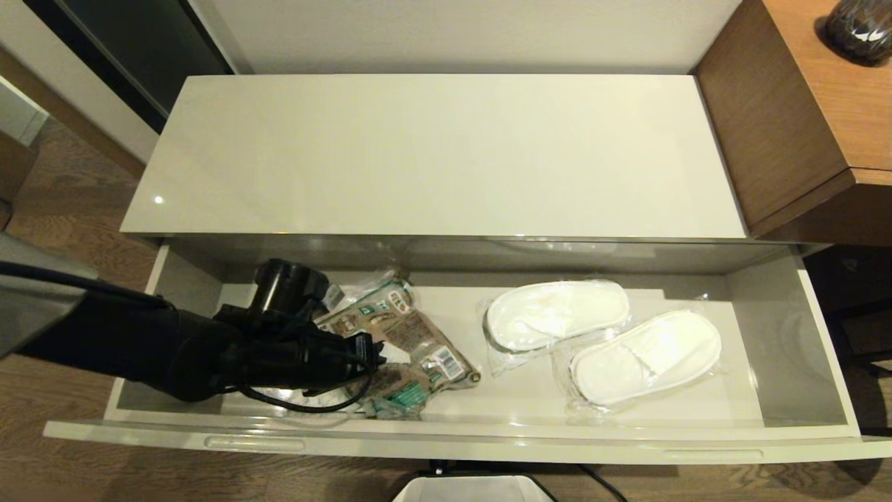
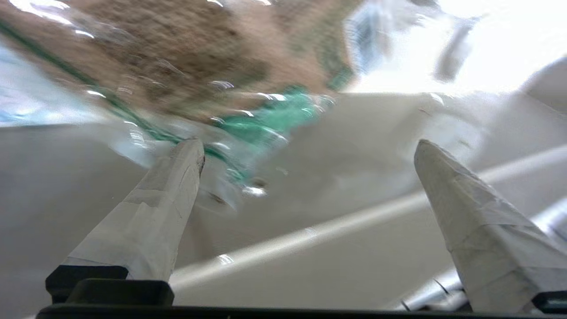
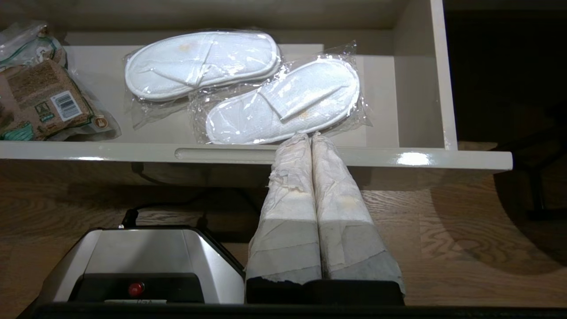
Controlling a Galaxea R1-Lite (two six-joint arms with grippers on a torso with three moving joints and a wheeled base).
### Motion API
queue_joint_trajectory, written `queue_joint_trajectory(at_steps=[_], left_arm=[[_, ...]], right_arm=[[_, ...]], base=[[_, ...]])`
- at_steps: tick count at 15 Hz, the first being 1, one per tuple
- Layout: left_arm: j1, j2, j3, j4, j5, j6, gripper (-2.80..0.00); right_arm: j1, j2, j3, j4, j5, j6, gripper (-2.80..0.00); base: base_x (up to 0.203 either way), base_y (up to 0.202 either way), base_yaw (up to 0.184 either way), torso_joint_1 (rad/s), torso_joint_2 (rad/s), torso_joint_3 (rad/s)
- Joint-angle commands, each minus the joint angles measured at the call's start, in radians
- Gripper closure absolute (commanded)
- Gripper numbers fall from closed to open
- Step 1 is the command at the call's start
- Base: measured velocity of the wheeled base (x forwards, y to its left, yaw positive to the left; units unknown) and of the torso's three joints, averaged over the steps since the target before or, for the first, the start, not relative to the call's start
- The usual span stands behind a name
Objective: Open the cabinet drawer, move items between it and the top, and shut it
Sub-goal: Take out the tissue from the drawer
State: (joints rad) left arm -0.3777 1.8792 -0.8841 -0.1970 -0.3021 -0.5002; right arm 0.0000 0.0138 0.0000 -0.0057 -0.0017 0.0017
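My left gripper's fingers are straddling the brown-and-green packet's front corner (image 1: 399, 408). I should back that gripper off and approach the small white packet (image 2: 42, 90) beside the first one.
The cabinet drawer (image 1: 488, 439) stands pulled out below the bare cream top (image 1: 432, 153). Two white slippers in clear wrap (image 1: 557, 314) (image 1: 648, 355) lie in its right half, and the right wrist view shows the same slippers (image 3: 199, 64) (image 3: 283, 102). My left gripper (image 2: 310, 150) is low inside the drawer's left end, open, with nothing between its fingers. One fingertip (image 2: 188, 153) is above the clear edge of a brown-and-green packet (image 2: 186, 57). My right gripper (image 3: 310, 137) is shut and empty, in front of the drawer's front rim (image 3: 398, 157). The small white packet is hidden.
Brown-and-green printed packets (image 1: 411, 335) are piled in the drawer's left half, partly under my left arm (image 1: 209, 355). A brown wood desk (image 1: 787, 104) with a dark vase (image 1: 860, 28) stands to the right of the cabinet. My base (image 3: 133, 261) is on the wood floor below the drawer.
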Motion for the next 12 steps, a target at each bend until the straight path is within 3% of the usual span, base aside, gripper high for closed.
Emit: queue_joint_trajectory(at_steps=[1, 6, 10, 12], left_arm=[[0.000, -0.034, -0.005, -0.004, -0.008, -0.003, -2.80], [0.000, 0.041, -0.170, -0.004, -0.010, -0.003, -2.80], [0.035, 0.017, -0.067, -0.020, 0.002, -0.006, -2.80], [0.055, 0.053, -0.064, -0.106, 0.004, -0.031, -2.80]], right_arm=[[0.000, 0.002, 0.002, 0.000, 0.000, 0.000, 0.00], [0.000, 0.002, 0.002, 0.000, 0.000, 0.000, 0.00], [0.000, 0.002, 0.002, 0.000, 0.000, 0.000, 0.00], [0.000, 0.002, 0.002, 0.000, 0.000, 0.000, 0.00]], base=[[0.000, 0.000, 0.000, 0.000, 0.00, 0.000], [0.000, 0.000, 0.000, 0.000, 0.00, 0.000], [0.000, 0.000, 0.000, 0.000, 0.00, 0.000], [0.000, 0.000, 0.000, 0.000, 0.00, 0.000]])
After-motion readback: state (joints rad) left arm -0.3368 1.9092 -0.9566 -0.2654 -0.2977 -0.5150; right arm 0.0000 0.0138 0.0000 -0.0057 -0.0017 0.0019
